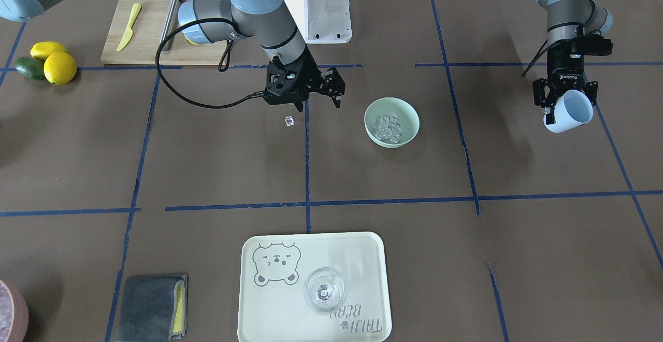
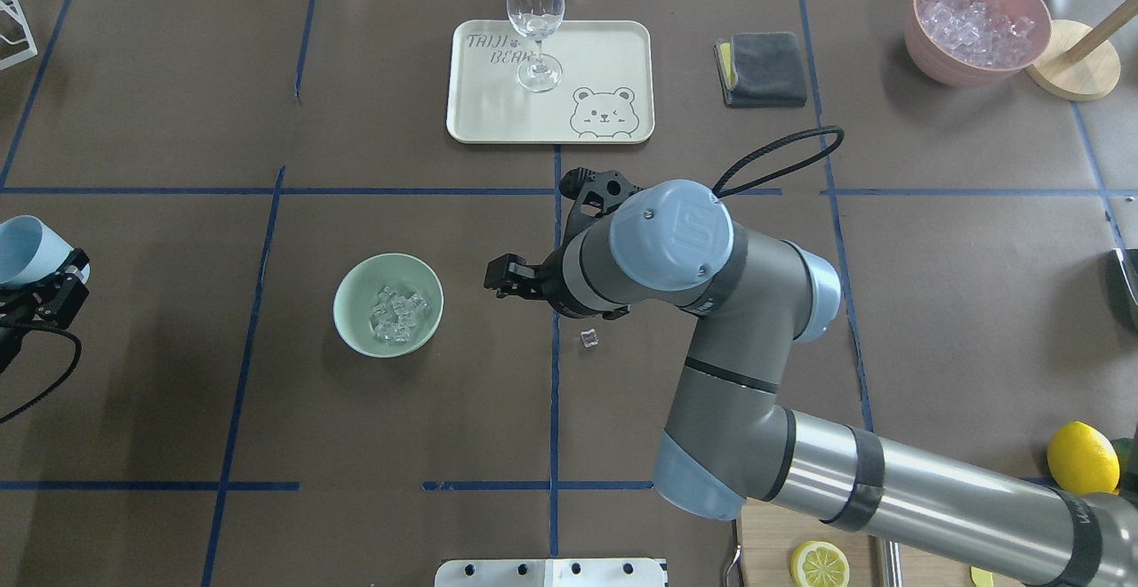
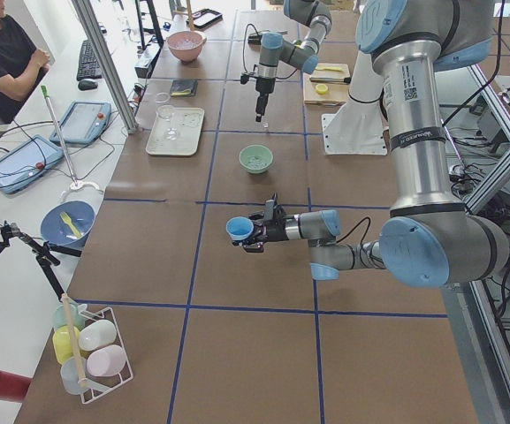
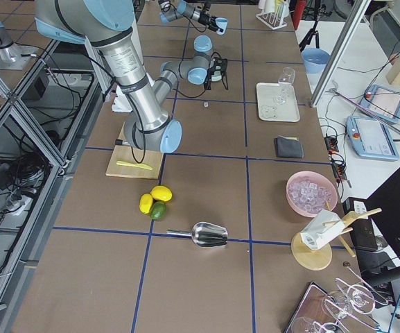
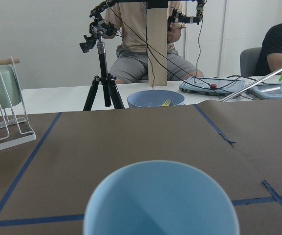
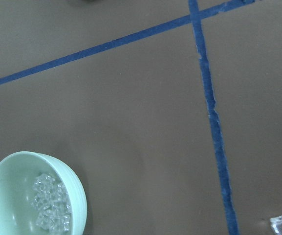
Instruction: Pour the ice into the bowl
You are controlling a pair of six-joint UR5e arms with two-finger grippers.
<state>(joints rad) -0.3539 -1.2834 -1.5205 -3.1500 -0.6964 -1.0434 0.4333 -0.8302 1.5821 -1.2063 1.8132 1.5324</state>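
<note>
The ice cubes (image 1: pixel 388 129) are well below the pale mint-green bowl's rim (image 1: pixel 366 118). They should stay in the bowl when I carry it.
The pale mint-green bowl (image 1: pixel 409 115) stands mid-table with a heap of clear ice cubes (image 1: pixel 389 128) in it. It also shows in the overhead view (image 2: pixel 356 302) with the ice (image 2: pixel 397 314), and in the right wrist view (image 6: pixel 9 191). One loose ice cube (image 1: pixel 289 120) lies on the table under my right gripper (image 1: pixel 318 102), which is open and empty beside the bowl. My left gripper (image 1: pixel 564 98) is shut on a light blue cup (image 1: pixel 571 111), held upright in the air well away from the bowl. The cup's inside (image 5: pixel 160 200) looks empty.
A cream tray (image 1: pixel 279 311) with a wine glass (image 1: pixel 324 290) is at the operators' side, with a grey cloth (image 1: pixel 150 307) beside it. A cutting board (image 1: pixel 150 41), lemons (image 1: pixel 59 67) and the pink ice container (image 2: pixel 976 22) sit at the right arm's end of the table.
</note>
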